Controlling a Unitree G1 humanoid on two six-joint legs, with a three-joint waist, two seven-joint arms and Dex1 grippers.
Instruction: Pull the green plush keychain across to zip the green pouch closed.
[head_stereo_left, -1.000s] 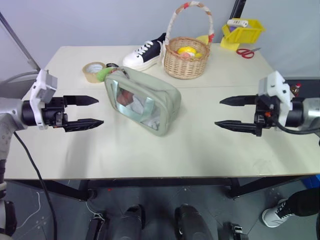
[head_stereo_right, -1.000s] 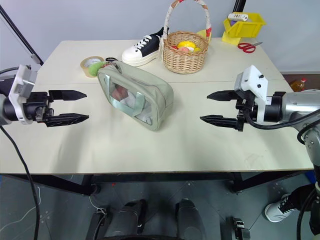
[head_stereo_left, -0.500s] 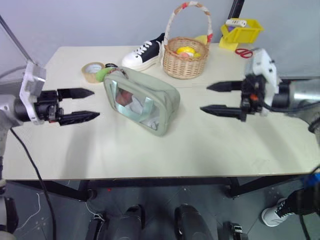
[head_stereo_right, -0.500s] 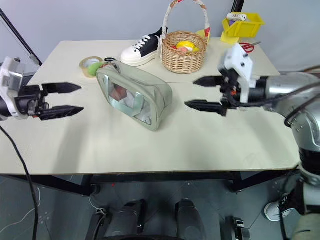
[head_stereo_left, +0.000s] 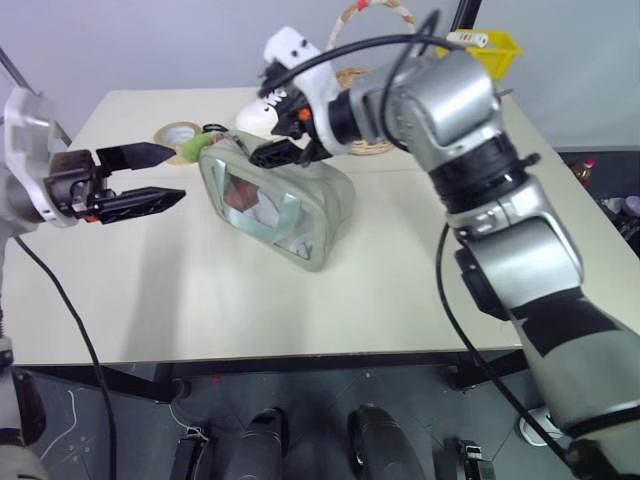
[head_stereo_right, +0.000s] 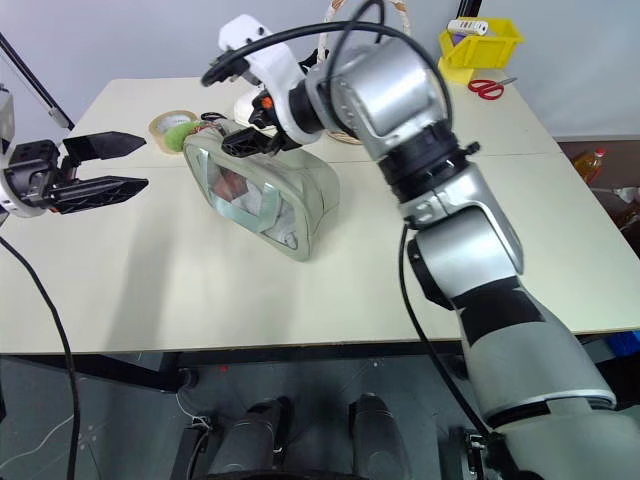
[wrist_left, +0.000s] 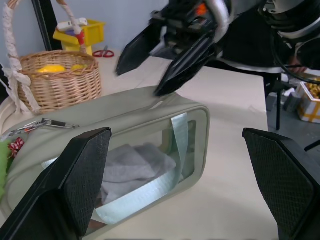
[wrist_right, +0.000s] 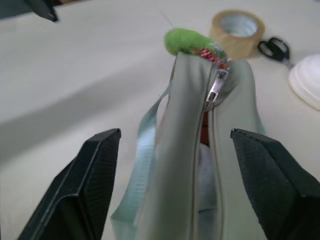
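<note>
I expect the zipper pull (wrist_right: 216, 90) to follow behind on a stretched tether when I pull the green plush keychain across, because clear links (wrist_right: 219, 51) connect them.
The green pouch (head_stereo_left: 285, 205) lies on the table (head_stereo_left: 330, 290), clear window facing me. The green plush keychain (wrist_right: 187, 40) hangs at its far left end, next to the zipper pull (wrist_right: 215, 91). Behind the pull the zipper gapes, showing red inside. My right gripper (wrist_right: 176, 132) hovers open just over the pouch's top (head_stereo_left: 262, 135), one finger on each side of the zipper line, a little short of the keychain. My left gripper (head_stereo_left: 181, 172) is open with nothing in it, level, just left of the pouch and close to the keychain (head_stereo_left: 197, 150).
A tan tape roll (head_stereo_left: 175, 132) and black scissors (wrist_right: 274, 48) lie behind the keychain. A black-and-white shoe (head_stereo_left: 258, 115) and a wicker basket (wrist_left: 55, 80) stand behind the pouch. A yellow bin (head_stereo_left: 490, 45) and red scissors (head_stereo_right: 487, 90) sit at the back right.
My right arm has swung from the table's right side leftward and forward to above the pouch's top. My left gripper has risen slightly. Both stay open.
</note>
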